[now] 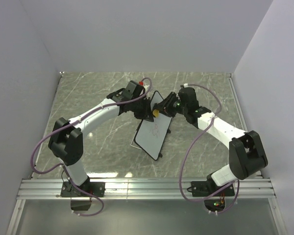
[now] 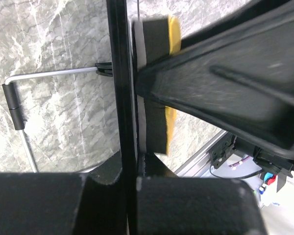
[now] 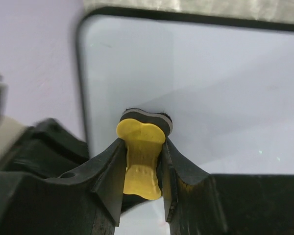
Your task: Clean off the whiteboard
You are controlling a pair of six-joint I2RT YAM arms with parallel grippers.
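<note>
My right gripper should sweep the eraser (image 1: 156,113) down across faint scribbles (image 1: 155,131), since they remain near the whiteboard's middle while the eraser is up against my left gripper's fingers.
The whiteboard (image 1: 149,138) stands tilted at mid-table, white with a thin black rim and faint scribbles near its middle. My left gripper (image 1: 145,110) is shut on its upper left rim; in the left wrist view the rim (image 2: 118,73) runs edge-on between my left gripper's (image 2: 130,172) closed pads. My right gripper (image 1: 161,110) is shut on the yellow bone-shaped eraser (image 1: 156,113) and presses it against the board's top part. In the right wrist view the eraser (image 3: 140,139) sits between the fingers of my right gripper (image 3: 143,152), its felt on the white board (image 3: 210,83).
A bent wire stand (image 2: 49,73) with a black clip (image 2: 104,70) sticks out behind the board. The marble table (image 1: 88,93) is walled at back and sides. An aluminium rail (image 1: 147,187) runs along the near edge. The left gripper's body (image 3: 39,147) shows beside the board.
</note>
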